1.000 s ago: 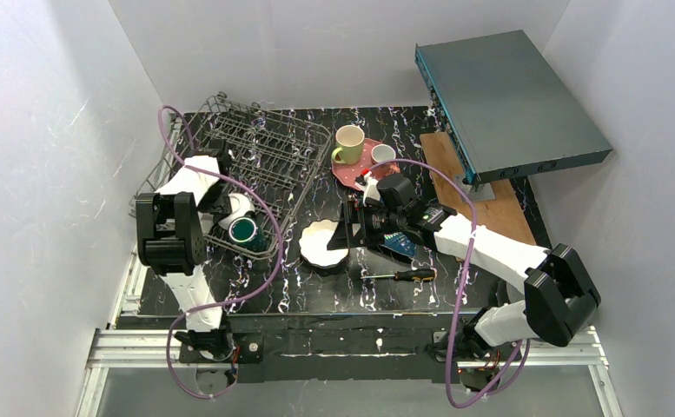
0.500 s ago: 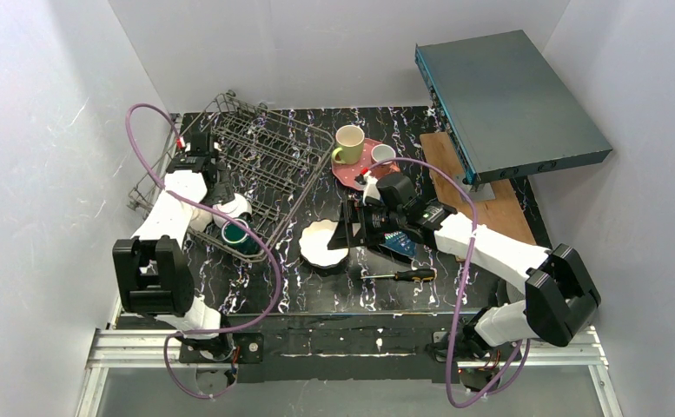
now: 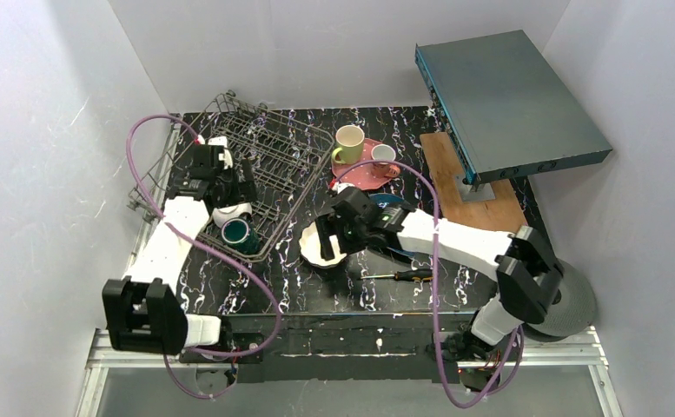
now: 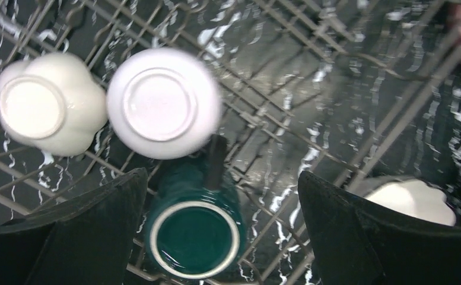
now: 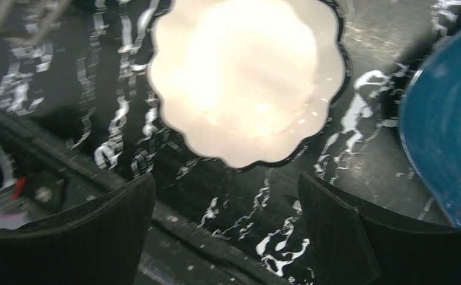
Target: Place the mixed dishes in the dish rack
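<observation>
I should use my right gripper to lift the floral cream bowl [image 3: 312, 248] by the rim [image 5: 339, 80] facing the blue plate and hand it to my left gripper, because the bowl is outside the rack.
The dish rack [image 3: 268, 165] stands at the back left. In its near corner lie the green-inside cup [image 4: 193, 234] [image 3: 236, 233], a white bowl [image 4: 162, 101] turned upside down, and a scalloped cream dish [image 4: 38, 110] beside it. My left gripper [image 4: 222, 175] [image 3: 240, 184] hangs open above the cup, holding nothing. The floral cream bowl [image 5: 248, 77] [image 3: 322, 243] sits on the table just right of the rack, and my right gripper [image 5: 225, 178] [image 3: 327, 236] hovers open over its near rim. The blue leaf-shaped plate [image 5: 447, 124] lies to the bowl's right.
A yellow-green mug [image 3: 348, 143] and a small salmon cup [image 3: 383, 155] stand on the pink dotted plate [image 3: 361, 174] behind the bowl. A screwdriver [image 3: 400, 274] lies near the front edge. The teal-grey box [image 3: 507, 100] overhangs a wooden board [image 3: 486, 204] at the right.
The left gripper opened wide, released the white bowl in the rack's corner and drew back over the rack. The right arm swung left, over the cream bowl.
</observation>
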Robot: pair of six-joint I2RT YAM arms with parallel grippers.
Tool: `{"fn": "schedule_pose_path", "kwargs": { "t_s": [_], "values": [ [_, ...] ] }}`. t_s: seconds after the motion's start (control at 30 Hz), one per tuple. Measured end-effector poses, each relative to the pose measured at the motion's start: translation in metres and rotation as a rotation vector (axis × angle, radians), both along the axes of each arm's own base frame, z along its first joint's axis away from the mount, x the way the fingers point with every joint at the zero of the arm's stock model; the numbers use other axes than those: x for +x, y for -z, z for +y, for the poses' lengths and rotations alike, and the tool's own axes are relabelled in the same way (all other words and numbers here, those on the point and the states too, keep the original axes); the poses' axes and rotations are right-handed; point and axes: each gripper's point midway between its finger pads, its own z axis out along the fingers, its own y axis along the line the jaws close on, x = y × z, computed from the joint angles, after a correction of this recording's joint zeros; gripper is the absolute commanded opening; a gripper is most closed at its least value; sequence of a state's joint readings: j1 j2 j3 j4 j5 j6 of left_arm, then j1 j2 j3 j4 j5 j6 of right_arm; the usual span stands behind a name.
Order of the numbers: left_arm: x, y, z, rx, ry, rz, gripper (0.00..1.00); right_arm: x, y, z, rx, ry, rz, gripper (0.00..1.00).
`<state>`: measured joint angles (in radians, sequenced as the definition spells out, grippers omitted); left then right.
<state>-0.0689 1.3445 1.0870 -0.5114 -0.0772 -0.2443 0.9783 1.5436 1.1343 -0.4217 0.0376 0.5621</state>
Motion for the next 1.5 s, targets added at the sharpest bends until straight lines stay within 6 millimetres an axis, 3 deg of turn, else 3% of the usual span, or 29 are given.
{"fn": "schedule_pose_path", "kwargs": {
  "t_s": [0.1,0.2,0.33,0.6,1.0,1.17,1.33,1.4,1.5],
  "values": [
    [-0.001,-0.023,-0.019,0.006,0.077,-0.105,0.98,0.006,0.019,-0.004,-0.128,0.049,-0.038,0.95],
    [-0.005,-0.044,-0.034,0.02,0.137,-0.211,0.98,0.01,0.036,-0.017,-0.229,0.101,-0.056,0.86],
    [-0.013,-0.056,-0.044,0.047,0.181,-0.29,0.98,0.017,0.042,-0.027,-0.271,0.162,-0.083,0.82],
    [-0.022,-0.075,-0.043,0.092,0.19,-0.414,0.98,0.031,0.059,-0.027,-0.273,0.224,-0.086,0.65],
    [-0.028,-0.092,-0.041,0.136,0.18,-0.518,0.98,0.047,0.082,-0.025,-0.278,0.274,-0.097,0.53],
    [-0.028,-0.095,-0.039,0.142,0.171,-0.536,0.98,0.049,0.086,-0.022,-0.264,0.275,-0.105,0.39],
    [-0.034,-0.096,-0.042,0.129,0.174,-0.547,0.98,0.052,0.086,-0.016,-0.235,0.271,-0.12,0.18],
    [-0.04,-0.096,-0.044,0.1,0.166,-0.533,0.98,0.055,0.085,-0.013,-0.205,0.279,-0.123,0.03],
    [-0.054,-0.101,-0.05,0.02,0.155,-0.496,0.98,0.052,0.079,-0.005,-0.142,0.26,-0.112,0.01]
  ]
}}
